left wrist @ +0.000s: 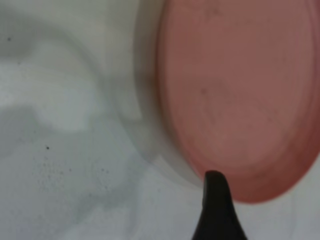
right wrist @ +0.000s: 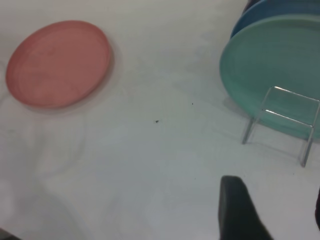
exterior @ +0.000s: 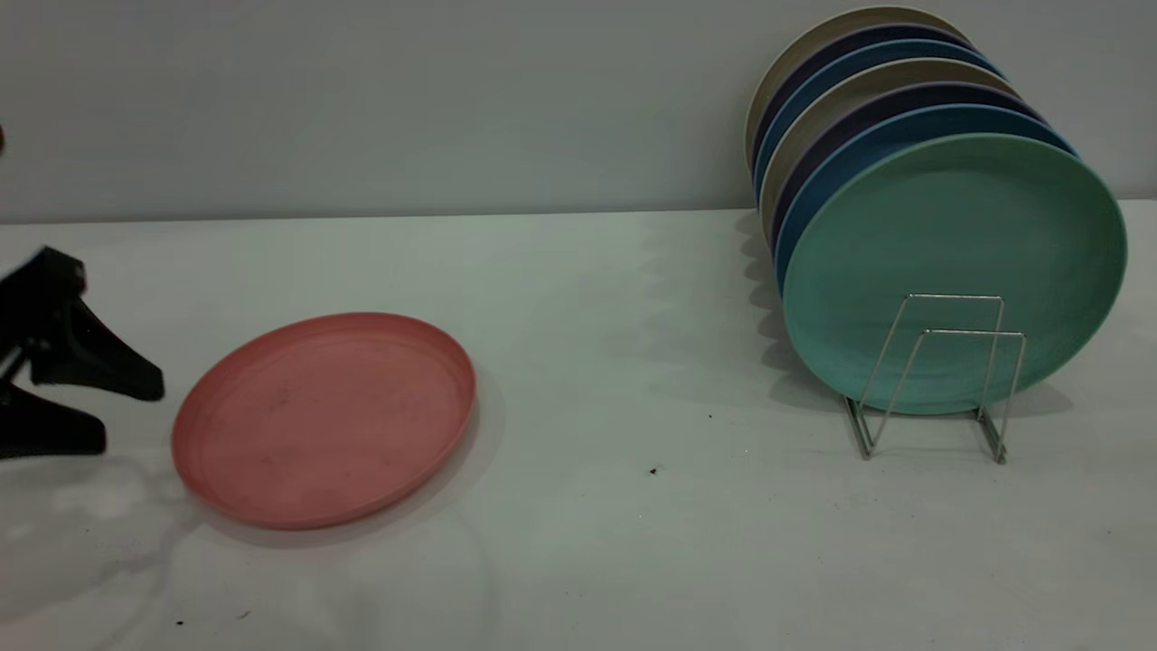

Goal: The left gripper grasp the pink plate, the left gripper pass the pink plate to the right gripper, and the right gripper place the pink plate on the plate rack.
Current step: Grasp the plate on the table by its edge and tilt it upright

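The free rim of the pink plate faces the open fingers of my left gripper, so my left gripper should keep moving toward that rim and close with one finger underneath.
The pink plate lies flat on the white table at the left. It also shows in the left wrist view and the right wrist view. My left gripper is at the table's left edge, just left of the plate's rim, open and empty. Its fingers are still just short of the plate's left rim. My right gripper is out of the exterior view. It hovers above the table in front of the plate rack, open and empty. The rack also shows in the right wrist view.
Several plates stand upright in the rack at the right: a mint-green plate in front, with blue, purple and beige plates behind. Two front wire loops hold no plate. A small dark speck lies mid-table. A grey wall runs behind.
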Controlling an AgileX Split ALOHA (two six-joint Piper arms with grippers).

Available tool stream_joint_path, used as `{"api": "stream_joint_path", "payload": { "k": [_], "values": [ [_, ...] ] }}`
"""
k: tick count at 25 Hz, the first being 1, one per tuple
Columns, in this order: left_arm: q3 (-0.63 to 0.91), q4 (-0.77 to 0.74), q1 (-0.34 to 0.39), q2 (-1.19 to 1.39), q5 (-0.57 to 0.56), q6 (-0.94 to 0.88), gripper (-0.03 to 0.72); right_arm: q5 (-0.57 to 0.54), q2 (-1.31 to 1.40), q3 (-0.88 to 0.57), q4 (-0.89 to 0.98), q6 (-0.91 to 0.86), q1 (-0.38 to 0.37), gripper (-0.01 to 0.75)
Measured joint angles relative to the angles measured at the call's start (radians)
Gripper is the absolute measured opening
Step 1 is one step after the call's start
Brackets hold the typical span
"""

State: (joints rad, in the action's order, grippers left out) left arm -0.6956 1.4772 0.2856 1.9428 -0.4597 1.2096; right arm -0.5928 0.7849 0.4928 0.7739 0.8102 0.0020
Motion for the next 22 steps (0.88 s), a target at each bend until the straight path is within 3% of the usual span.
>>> {"api": "stream_joint_path", "payload": {
  "k": [10,16,22],
  "values": [
    [-0.007,0.266,0.0,0.207,-0.063,0.237,0.538,0.016,0.0,0.0,0.001,0.0,0.0,0.393],
    [-0.049,0.288,0.0,0.287,-0.077,0.259,0.534,0.029,0.0,0.0,0.003,0.0,0.0,0.393],
    [-0.094,0.292,0.0,0.331,-0.128,0.263,0.456,0.03,0.0,0.0,0.003,0.0,0.0,0.393]
  ]
}}
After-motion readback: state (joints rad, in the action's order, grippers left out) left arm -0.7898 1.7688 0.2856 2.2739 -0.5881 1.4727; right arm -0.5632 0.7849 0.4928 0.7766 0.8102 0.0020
